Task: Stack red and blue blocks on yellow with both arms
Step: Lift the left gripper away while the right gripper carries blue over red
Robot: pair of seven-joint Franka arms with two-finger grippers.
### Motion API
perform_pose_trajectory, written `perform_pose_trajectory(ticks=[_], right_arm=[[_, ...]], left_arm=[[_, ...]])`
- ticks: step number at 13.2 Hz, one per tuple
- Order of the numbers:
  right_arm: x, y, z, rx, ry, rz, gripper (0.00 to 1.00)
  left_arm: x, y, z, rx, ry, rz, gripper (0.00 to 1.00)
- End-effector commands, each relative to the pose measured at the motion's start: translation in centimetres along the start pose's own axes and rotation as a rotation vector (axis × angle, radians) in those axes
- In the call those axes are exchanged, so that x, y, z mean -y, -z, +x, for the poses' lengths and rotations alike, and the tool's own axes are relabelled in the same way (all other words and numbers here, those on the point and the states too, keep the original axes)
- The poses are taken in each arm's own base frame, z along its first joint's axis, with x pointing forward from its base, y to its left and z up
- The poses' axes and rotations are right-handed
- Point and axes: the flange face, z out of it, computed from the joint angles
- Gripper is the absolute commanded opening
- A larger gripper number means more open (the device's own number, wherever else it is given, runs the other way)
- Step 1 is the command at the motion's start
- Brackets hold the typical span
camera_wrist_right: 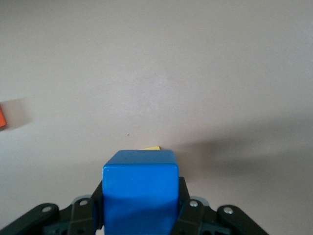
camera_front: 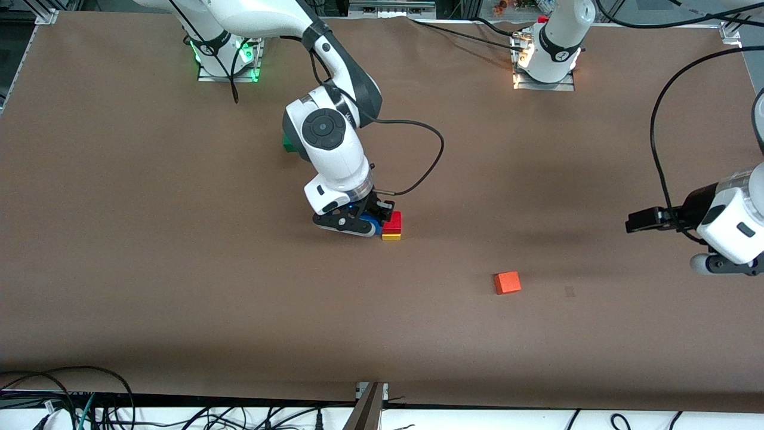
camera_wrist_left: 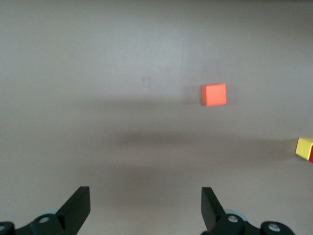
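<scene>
The blue block [camera_front: 373, 223] is hanging off to the side of the red block, so my right gripper needs to move it squarely over the red block's top [camera_front: 391, 221] and only then open.
The red block [camera_front: 392, 222] sits on the yellow block [camera_front: 391, 237] near the middle of the table. My right gripper [camera_front: 371, 226] is shut on the blue block [camera_front: 375, 227] and holds it higher than the red block, not yet over it but on the side toward the right arm's end. In the right wrist view the blue block [camera_wrist_right: 140, 193] fills the space between the fingers of the right gripper [camera_wrist_right: 140, 208], with a sliver of the yellow block [camera_wrist_right: 150, 148] past it. My left gripper [camera_front: 722, 267] waits at the left arm's end of the table. It is open and empty [camera_wrist_left: 145, 205].
An orange cube [camera_front: 507, 282] lies nearer to the front camera than the stack, toward the left arm's end; it also shows in the left wrist view [camera_wrist_left: 213, 94]. A green cube [camera_front: 289, 143] is half hidden under the right arm.
</scene>
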Motion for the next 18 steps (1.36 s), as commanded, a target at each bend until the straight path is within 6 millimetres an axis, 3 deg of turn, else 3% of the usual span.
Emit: perform_pose_trajectory(ticks=[1, 4, 7, 11, 18], right_arm=[[1.5, 1.7, 0.3, 0.019, 0.118, -0.035, 0.0], [3.6, 0.0, -0.2, 0.034, 0.196, -0.026, 0.0], [4.5, -2.3, 0.2, 0.035, 0.225, -0.014, 0.0], [4.3, -3.4, -0.3, 0.054, 0.251, -0.031, 0.0], [4.2, -4.3, -1.3, 0.087, 0.3, -0.064, 0.0]], left_arm=[[1.0, 0.9, -5.3, 0.004, -0.007, 0.0, 1.0], [0.6, 1.1, -9.2, 0.023, 0.004, 0.015, 1.0], [0.4, 1.0, -10.7, 0.016, -0.003, 0.016, 1.0], [-0.4, -0.2, -10.6, 0.035, -0.015, 0.019, 1.0], [0.3, 0.3, -9.8, 0.017, -0.004, 0.015, 1.0]])
